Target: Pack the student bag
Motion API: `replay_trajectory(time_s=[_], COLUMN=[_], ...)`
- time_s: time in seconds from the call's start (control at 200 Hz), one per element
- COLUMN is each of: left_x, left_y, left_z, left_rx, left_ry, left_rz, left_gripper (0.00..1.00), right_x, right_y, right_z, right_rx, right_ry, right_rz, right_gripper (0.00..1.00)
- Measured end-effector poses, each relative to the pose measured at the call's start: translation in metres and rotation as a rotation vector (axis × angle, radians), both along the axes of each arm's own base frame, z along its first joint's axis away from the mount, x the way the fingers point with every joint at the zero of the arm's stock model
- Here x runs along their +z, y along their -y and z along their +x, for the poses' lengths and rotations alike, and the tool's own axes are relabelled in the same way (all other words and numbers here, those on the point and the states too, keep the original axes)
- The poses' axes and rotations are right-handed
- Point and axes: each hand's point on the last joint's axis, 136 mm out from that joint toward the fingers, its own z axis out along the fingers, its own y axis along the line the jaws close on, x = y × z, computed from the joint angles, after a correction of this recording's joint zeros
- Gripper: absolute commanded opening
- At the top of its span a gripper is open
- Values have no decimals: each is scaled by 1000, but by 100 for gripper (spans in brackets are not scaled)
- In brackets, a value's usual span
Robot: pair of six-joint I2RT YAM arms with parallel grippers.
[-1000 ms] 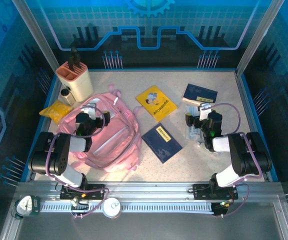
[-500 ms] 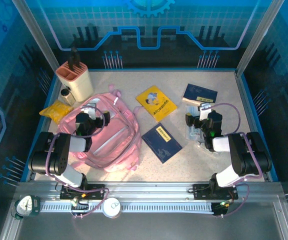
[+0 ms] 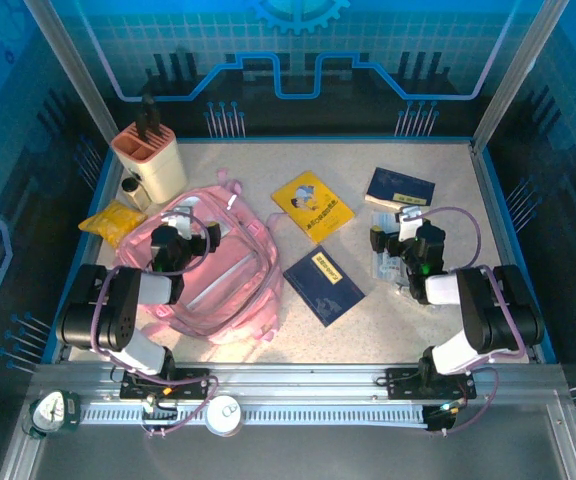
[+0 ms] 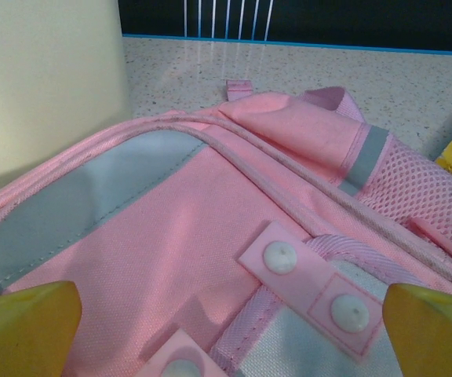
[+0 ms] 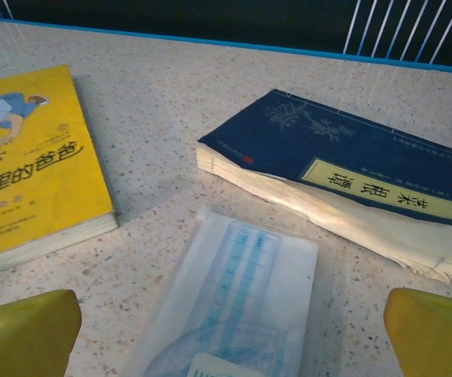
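The student bag (image 3: 230,278) is lying at an angle to the front rail, so my right gripper should leave the ruler packet and first pull the bag's side edge (image 3: 267,240) to make the bag straight.
The student bag (image 3: 230,277), a large soft pink backpack, lies flat on the table's left half. My left gripper (image 3: 180,222) hangs just above its upper end, open, with nothing between its yellow fingers (image 4: 26,328). The left wrist view looks down on the student bag (image 4: 171,251) with its zip seam, grey panels and snap tabs. Over on the right my right gripper (image 3: 386,238) is open above a clear ruler packet (image 5: 238,302). Its yellow fingertips (image 5: 23,331) stand on either side of the packet without touching it.
A yellow book (image 3: 312,205), a dark blue book (image 3: 323,285) and a second dark blue book (image 3: 399,187) lie on the table's middle and right. A beige holder (image 3: 150,158), a small bottle (image 3: 132,190) and a yellow packet (image 3: 111,218) sit at back left.
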Motion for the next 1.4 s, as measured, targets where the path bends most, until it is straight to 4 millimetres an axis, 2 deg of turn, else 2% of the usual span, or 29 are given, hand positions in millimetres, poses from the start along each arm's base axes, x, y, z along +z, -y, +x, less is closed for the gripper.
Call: replay_trajectory(time_s=[0.125,0.375,0.53,0.625,0.715,0.886,0.996,1.116,1.276,1.401], left_x=[18,81,112,130,135,125,107,90,84,74], left_y=[0,0,1,2,2,4,9,10,10,9], left_z=[-6,-19,-31,-40,-50,-70,-86,-109,-145,-167], left_rx=[0,22,56,67,90,138,166,225,302,362], left_ry=[30,92,95,109,112,31,-73,-181,-294,-401], left_rz=[-1,-74,-200,-285,-368,-513,-599,-669,-725,-731], left_gripper=[99,99,99,99,99,99,99,99,99,99], right_x=[20,81,107,113,105,78,71,62,45,36], right_y=[-2,-3,14,32,45,37,19,-14,-65,-118], right_z=[-7,-8,-16,-28,-40,-51,-55,-58,-68,-75], right_rx=[13,1,-109,-193,-268,-288,-245,-157,-23,121], right_ry=[37,81,61,57,14,-154,-249,-354,-502,-601], right_rz=[3,69,224,340,444,517,535,533,507,479], right_gripper=[100,100,100,100,100,100,100,100,100,100])
